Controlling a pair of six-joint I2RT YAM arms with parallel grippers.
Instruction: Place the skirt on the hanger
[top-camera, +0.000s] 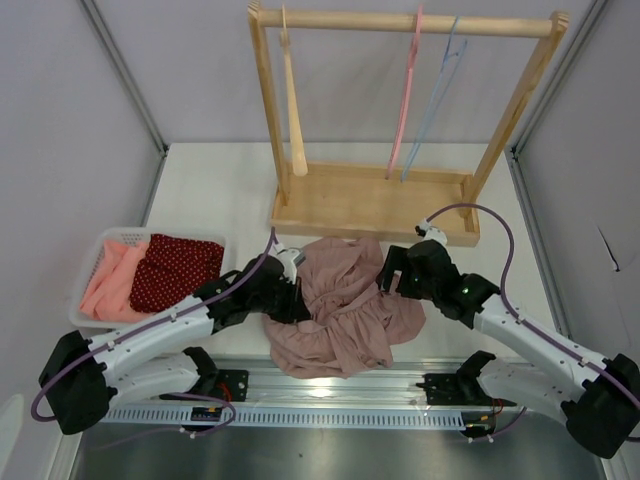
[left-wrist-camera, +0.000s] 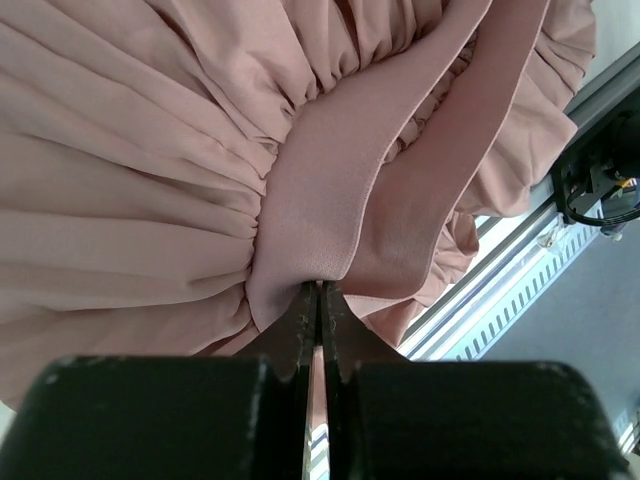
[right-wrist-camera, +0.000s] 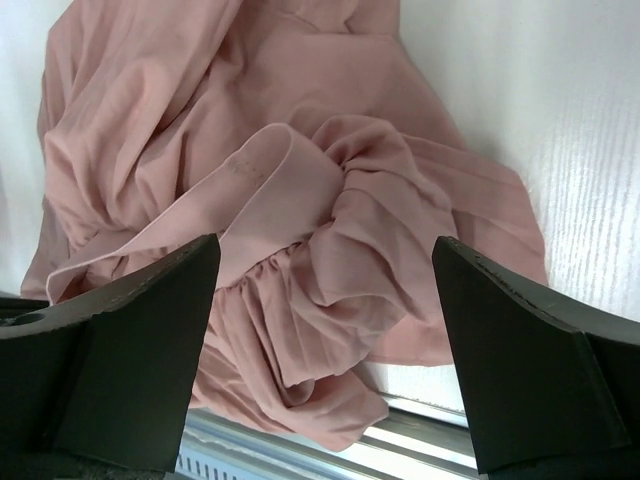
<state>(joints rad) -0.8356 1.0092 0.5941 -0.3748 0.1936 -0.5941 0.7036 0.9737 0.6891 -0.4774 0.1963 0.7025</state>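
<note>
The robot's right gripper has its fingers over the skirt's gathered cloth (right-wrist-camera: 365, 245), so it should go to the waistband's folded end (right-wrist-camera: 306, 165) and pinch that before lifting the skirt.
A dusty pink skirt (top-camera: 345, 305) lies crumpled on the table between the two arms. My left gripper (top-camera: 296, 300) is shut on the skirt's waistband (left-wrist-camera: 320, 200) at its left side; in the left wrist view the jaws pinch the band's fold. My right gripper (top-camera: 392, 270) is open at the skirt's right edge, its fingers (right-wrist-camera: 140, 340) wide apart above the gathered cloth (right-wrist-camera: 330, 260). A pink hanger (top-camera: 405, 95) and a blue hanger (top-camera: 435, 95) hang on the wooden rack (top-camera: 400, 20). A wooden hanger (top-camera: 293, 110) hangs at the rack's left.
A white basket (top-camera: 100, 260) at the left holds a dark red dotted garment (top-camera: 178, 270) and a salmon cloth (top-camera: 110, 285). The rack's wooden base (top-camera: 370, 205) stands just behind the skirt. A metal rail (top-camera: 320, 385) runs along the table's near edge.
</note>
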